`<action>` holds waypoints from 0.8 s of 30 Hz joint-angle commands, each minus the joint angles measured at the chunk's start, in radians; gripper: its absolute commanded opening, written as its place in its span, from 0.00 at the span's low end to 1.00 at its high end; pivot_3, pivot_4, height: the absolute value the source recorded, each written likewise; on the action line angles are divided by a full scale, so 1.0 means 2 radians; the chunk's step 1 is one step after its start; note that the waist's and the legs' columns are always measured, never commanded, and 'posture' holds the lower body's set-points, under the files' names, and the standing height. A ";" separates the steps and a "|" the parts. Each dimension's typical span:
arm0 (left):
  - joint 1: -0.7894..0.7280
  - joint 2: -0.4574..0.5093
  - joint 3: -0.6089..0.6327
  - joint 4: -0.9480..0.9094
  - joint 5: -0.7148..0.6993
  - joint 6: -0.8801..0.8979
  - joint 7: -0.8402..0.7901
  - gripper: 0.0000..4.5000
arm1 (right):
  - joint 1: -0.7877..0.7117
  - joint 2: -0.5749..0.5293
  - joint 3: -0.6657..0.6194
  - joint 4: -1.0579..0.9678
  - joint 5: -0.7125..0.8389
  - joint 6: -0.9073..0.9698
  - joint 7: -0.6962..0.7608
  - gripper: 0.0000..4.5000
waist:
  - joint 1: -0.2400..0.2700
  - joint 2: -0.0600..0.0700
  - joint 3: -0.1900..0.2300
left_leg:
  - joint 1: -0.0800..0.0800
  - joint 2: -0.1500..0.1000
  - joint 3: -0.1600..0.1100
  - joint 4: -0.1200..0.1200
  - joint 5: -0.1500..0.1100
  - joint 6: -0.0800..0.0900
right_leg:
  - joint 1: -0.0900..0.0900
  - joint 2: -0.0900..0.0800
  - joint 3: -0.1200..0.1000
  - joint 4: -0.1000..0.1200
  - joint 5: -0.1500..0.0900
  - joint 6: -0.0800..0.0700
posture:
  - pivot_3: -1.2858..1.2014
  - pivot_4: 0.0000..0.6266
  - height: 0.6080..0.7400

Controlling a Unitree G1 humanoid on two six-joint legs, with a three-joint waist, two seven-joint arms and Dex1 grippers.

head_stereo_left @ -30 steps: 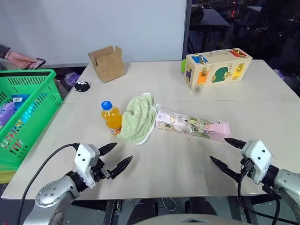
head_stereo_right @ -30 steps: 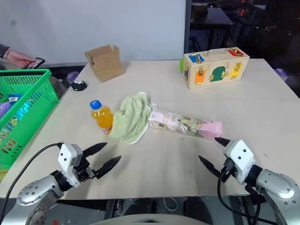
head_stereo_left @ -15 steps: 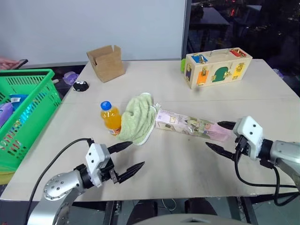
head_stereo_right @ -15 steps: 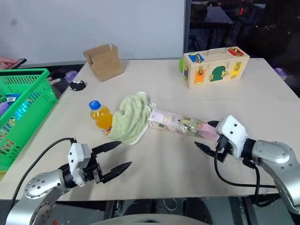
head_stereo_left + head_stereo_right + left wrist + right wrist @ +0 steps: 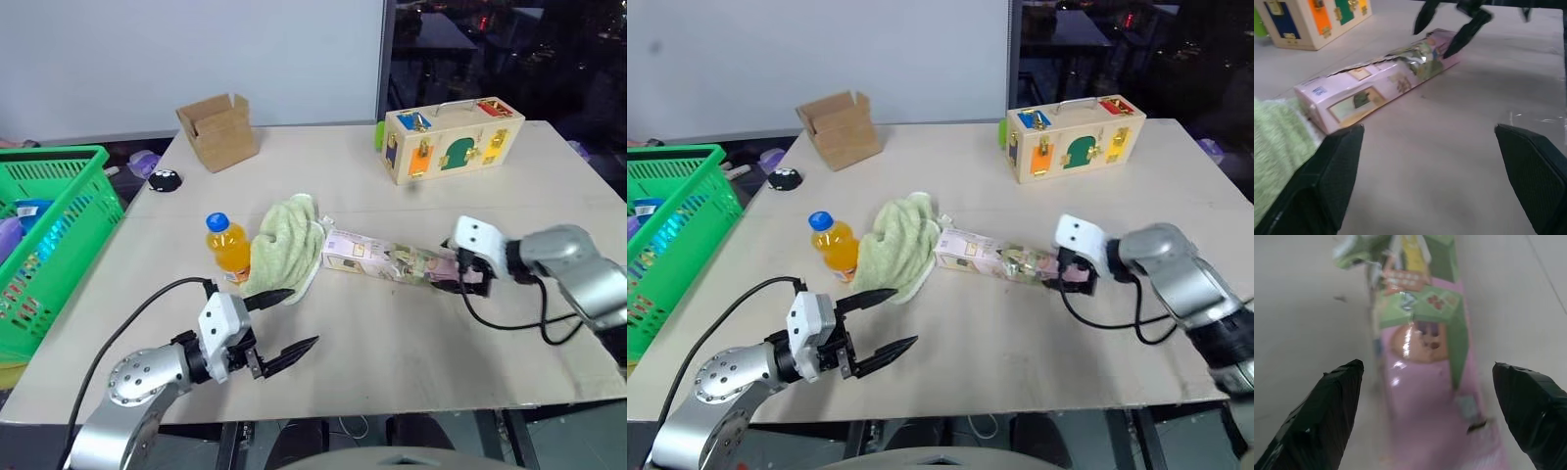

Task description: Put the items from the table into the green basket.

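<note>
My right gripper straddles the carton's pink end (image 5: 444,267), far from the green basket, so it should back off and my left gripper should take the carton's middle (image 5: 404,261).
The long pink-and-white carton (image 5: 390,261) lies flat on the table (image 5: 392,338), right of centre. The soft pale green towel (image 5: 288,245) lies crumpled against the carton's left end. The orange bottle (image 5: 227,246) with a blue cap stands upright just left of the towel. My right gripper (image 5: 458,281) points down over the carton's pink right end, open, with one finger on either side of it (image 5: 1422,382). My left gripper (image 5: 300,317) hovers open near the front edge, just below the towel, holding nothing. The green basket (image 5: 61,230) stands off the table's left side.
A wooden latch box (image 5: 455,137) with coloured doors stands at the back right. An open brown cardboard box (image 5: 217,130) sits at the back left, with a small black object (image 5: 165,180) near it. The basket holds several packets (image 5: 29,211).
My right arm reached forward and tipped down until its open fingers straddle the carton's pink end. My left gripper drifted right, closer to the towel. The person's hand at the far left left the view.
</note>
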 commanded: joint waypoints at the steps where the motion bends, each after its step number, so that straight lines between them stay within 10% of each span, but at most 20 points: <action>1: -0.007 0.001 0.003 -0.035 -0.010 0.016 0.019 0.99 | -0.043 0.011 0.020 0.049 -0.023 -0.010 0.040 1.00 | 0.002 0.000 0.000 | 0.000 0.000 0.000 0.000 0.000 0.000 | 0.000 0.000 0.000 0.000 0.000 0.000 | 0.51 0.00 1.00; 12: 0.014 -0.007 -0.010 -0.094 -0.024 0.043 0.057 0.99 | -0.108 0.065 0.044 0.202 -0.066 -0.043 0.102 1.00 | 0.013 0.000 0.000 | 0.000 0.000 -0.001 0.000 0.000 0.000 | 0.000 0.001 0.000 0.000 0.000 0.000 | 0.54 0.00 1.00; 24: -0.020 -0.006 -0.063 -0.095 0.043 0.066 0.111 0.99 | -0.068 0.059 0.013 0.138 -0.062 -0.068 0.103 1.00 | 0.014 0.000 0.000 | 0.001 0.000 0.000 0.000 0.000 0.000 | 0.000 0.001 0.000 0.001 0.000 0.000 | 0.52 0.00 1.00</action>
